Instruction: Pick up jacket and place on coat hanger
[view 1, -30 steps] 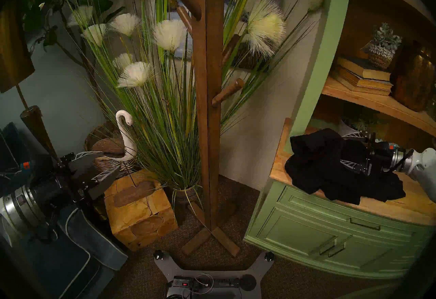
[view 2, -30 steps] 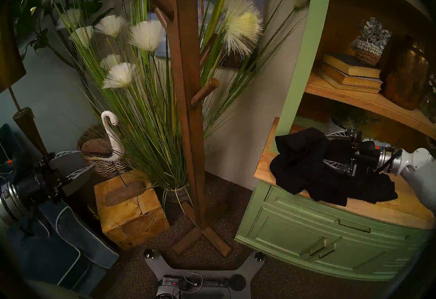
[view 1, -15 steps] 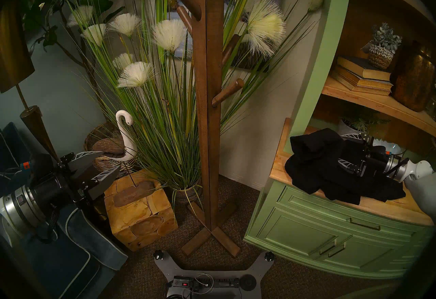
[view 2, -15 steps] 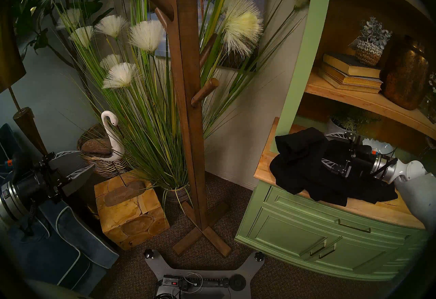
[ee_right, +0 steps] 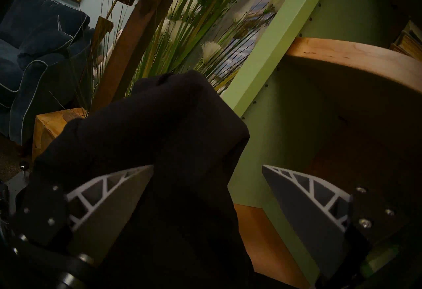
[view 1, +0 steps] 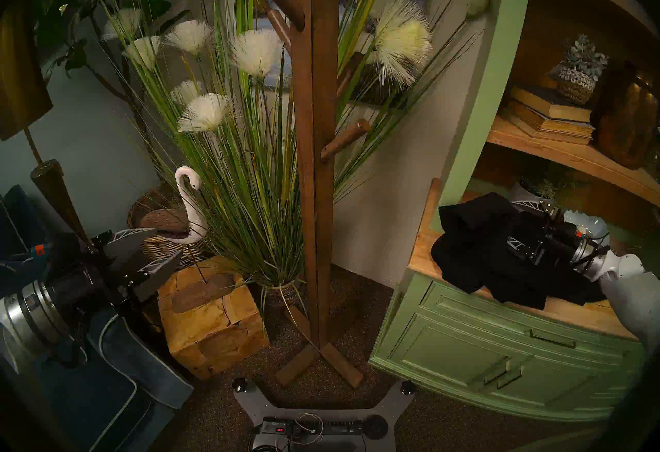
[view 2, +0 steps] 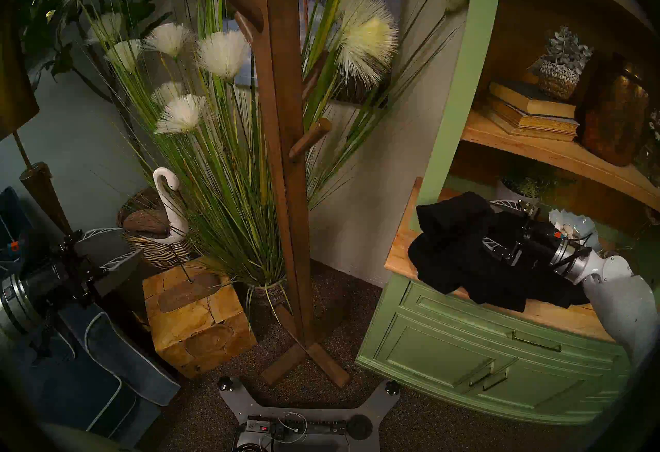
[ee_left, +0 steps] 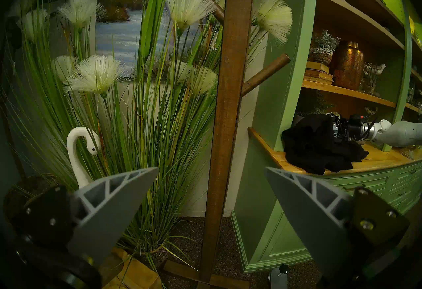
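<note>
The black jacket [view 1: 488,245] lies piled up in loose folds [view 1: 516,286], so the jacket will fall open into a long hanging drape when the robot lifts it.
The black jacket [view 1: 482,255] lies crumpled on the wooden counter [view 1: 421,247] of the green cabinet; it also shows in the other views [view 2: 460,258] [ee_left: 312,144] [ee_right: 159,126]. My right gripper [view 1: 518,224] [view 2: 498,224] [ee_right: 206,166] is open, its fingers on either side of a raised fold at the heap's back right. The brown wooden coat stand [view 1: 314,155] [view 2: 282,155] [ee_left: 228,99] stands on the floor left of the cabinet, its pegs bare. My left gripper [view 1: 168,244] [view 2: 131,241] [ee_left: 211,167] is open and empty, low at the left.
Tall grass with white plumes [view 1: 250,140] stands behind the stand. A white swan figure [view 1: 189,205], a basket and a wooden block [view 1: 214,319] are at the left, with a blue armchair [view 1: 107,387]. A white bowl [view 2: 571,226] sits behind my right wrist. Books and a copper vase fill the shelf above.
My right gripper has pushed left and deeper into the jacket, still open, with the forearm swinging into view. The left arm has not moved.
</note>
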### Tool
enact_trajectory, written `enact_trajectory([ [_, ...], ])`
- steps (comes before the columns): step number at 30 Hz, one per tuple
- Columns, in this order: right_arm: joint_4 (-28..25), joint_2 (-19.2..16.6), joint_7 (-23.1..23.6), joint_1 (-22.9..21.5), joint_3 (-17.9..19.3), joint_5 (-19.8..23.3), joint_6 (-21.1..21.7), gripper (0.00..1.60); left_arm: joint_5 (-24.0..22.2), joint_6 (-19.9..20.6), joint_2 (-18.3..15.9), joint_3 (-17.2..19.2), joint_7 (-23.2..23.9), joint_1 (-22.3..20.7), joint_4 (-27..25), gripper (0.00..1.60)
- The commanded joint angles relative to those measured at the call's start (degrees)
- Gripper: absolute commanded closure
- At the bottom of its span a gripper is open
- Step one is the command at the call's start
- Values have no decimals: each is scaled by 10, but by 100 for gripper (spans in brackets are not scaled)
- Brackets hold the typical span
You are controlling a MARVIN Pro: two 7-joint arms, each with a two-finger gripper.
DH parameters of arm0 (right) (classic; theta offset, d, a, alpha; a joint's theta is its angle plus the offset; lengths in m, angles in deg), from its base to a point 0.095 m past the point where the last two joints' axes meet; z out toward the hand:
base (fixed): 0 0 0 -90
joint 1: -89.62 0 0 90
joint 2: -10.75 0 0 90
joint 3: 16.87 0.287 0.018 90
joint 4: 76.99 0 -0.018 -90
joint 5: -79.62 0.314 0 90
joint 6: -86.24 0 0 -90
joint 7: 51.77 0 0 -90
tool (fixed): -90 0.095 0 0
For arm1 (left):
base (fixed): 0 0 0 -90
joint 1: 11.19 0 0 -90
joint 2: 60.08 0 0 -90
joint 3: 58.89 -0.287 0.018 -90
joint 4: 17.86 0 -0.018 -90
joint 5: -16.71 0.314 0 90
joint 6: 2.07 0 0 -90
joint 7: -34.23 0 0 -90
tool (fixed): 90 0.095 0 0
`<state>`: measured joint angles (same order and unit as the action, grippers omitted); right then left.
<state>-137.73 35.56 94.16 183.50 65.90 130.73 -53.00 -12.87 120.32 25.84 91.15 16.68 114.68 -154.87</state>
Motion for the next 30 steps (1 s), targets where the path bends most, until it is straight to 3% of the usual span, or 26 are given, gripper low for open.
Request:
enact_trajectory([
  [1,6,13,50,-64,-17,-8,-28,92,-7,1,0,0,6,-2,-8,0],
  [2,11,15,50,-71,-24,-9,-31,95,-7,1,0,0,6,-2,-8,0],
  [4,16,16,47,-78,-32,-11,-36,119,-7,1,0,0,6,-2,-8,0],
  [6,21,16,40,-85,-43,-15,-42,129,-7,1,0,0,6,-2,-8,0],
  [7,25,17,41,-88,-46,-16,-44,149,-7,1,0,0,6,-2,-8,0],
  [8,28,17,38,-92,-50,-17,-46,160,-7,1,0,0,6,-2,-8,0],
  [14,32,22,14,-101,-58,-12,-58,160,-7,1,0,0,5,-2,-8,0],
  [21,-30,25,-19,-101,-25,14,-58,160,-6,0,-1,-1,4,-2,-7,0],
  [30,-87,27,-11,-80,15,41,-58,160,-6,0,-1,-1,5,-2,-8,0],
])
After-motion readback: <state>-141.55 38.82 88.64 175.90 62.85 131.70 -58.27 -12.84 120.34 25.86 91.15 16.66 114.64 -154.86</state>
